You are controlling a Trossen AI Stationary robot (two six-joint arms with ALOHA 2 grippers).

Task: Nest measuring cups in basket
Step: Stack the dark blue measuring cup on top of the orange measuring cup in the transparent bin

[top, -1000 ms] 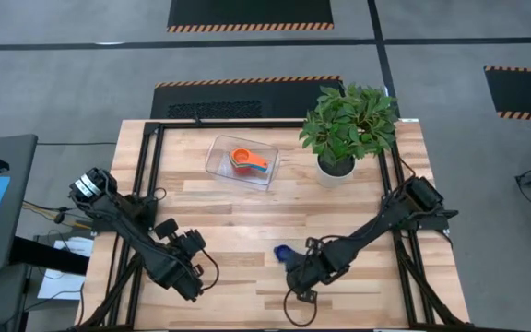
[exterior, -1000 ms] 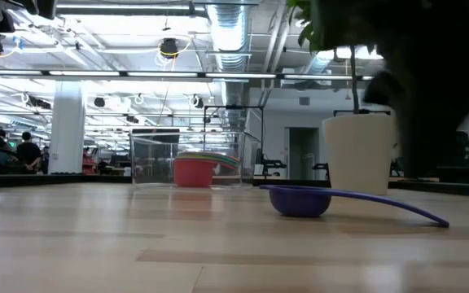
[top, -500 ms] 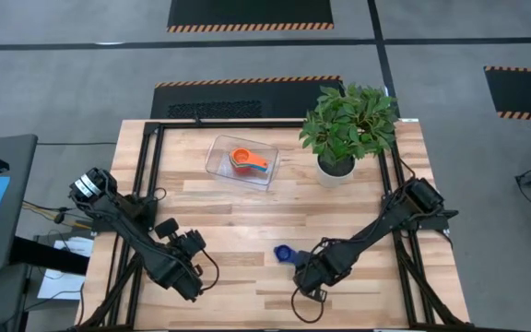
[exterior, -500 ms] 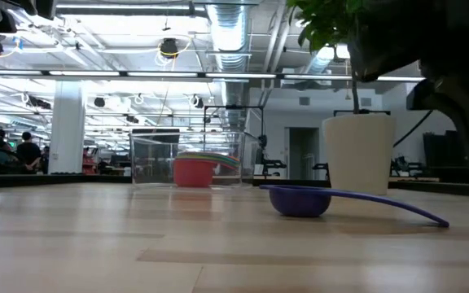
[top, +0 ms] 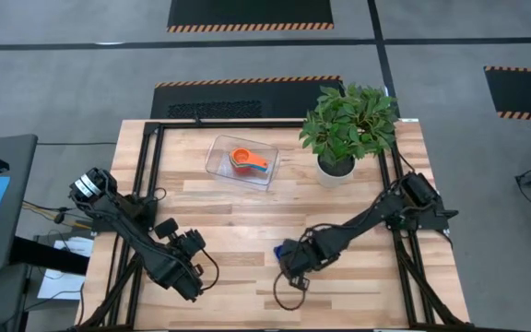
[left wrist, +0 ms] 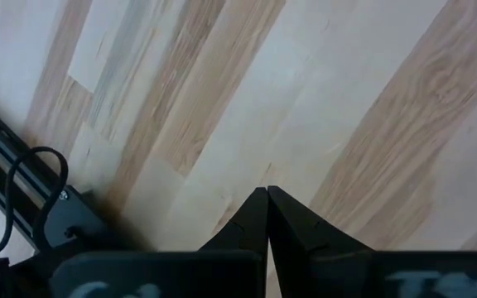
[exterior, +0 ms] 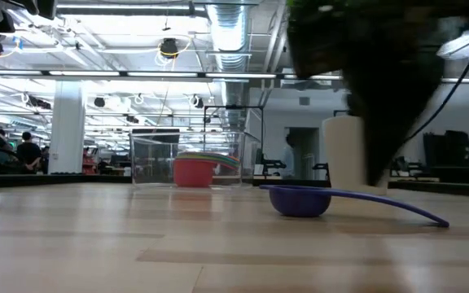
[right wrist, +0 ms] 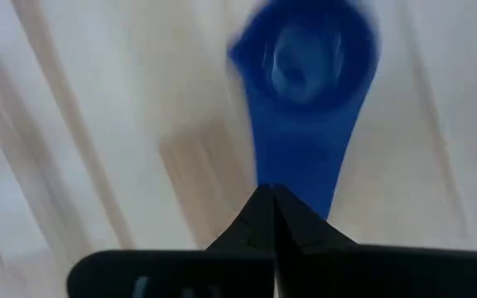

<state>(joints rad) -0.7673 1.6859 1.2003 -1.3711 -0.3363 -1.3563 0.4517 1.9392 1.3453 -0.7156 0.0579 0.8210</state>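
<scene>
I should push the cup nearer, then move back for my left gripper, since the blue cup [top: 277, 251] is far from the basket, under my closed right gripper.
A dark blue measuring cup [exterior: 300, 200] lies alone on the table, resting on its bowl, with its long flat handle [exterior: 397, 207] slanting down to the wood. My right gripper [right wrist: 272, 192] is shut and points down over that handle; in the high view it [top: 290, 262] covers most of the cup [top: 281, 250]. The clear basket [top: 218, 164] sits at the far middle with several cups nested in it, an orange one [top: 241, 157] on top and a red one [exterior: 192, 172] showing from the side. My left gripper [left wrist: 267, 192] waits shut near the front left [top: 190, 277]. My right gripper's shut fingertips stand over the blue cup's handle [right wrist: 298, 165], coming from above and pointing down, in line with the handle. The picture is blurred there, and I cannot tell whether they touch it. The cup lies on the table.
A white pot with a green plant [top: 336, 170] stands at the far right, just right of the basket, and behind the blue cup in the low view [exterior: 352, 155]. Bare wood lies between the cup and the basket. Black frame rails run along the table's left and right edges.
My right gripper has swung a little toward the table's right edge, then back toward the left, and now stands over the blue cup's handle. The cup has stayed where it was.
</scene>
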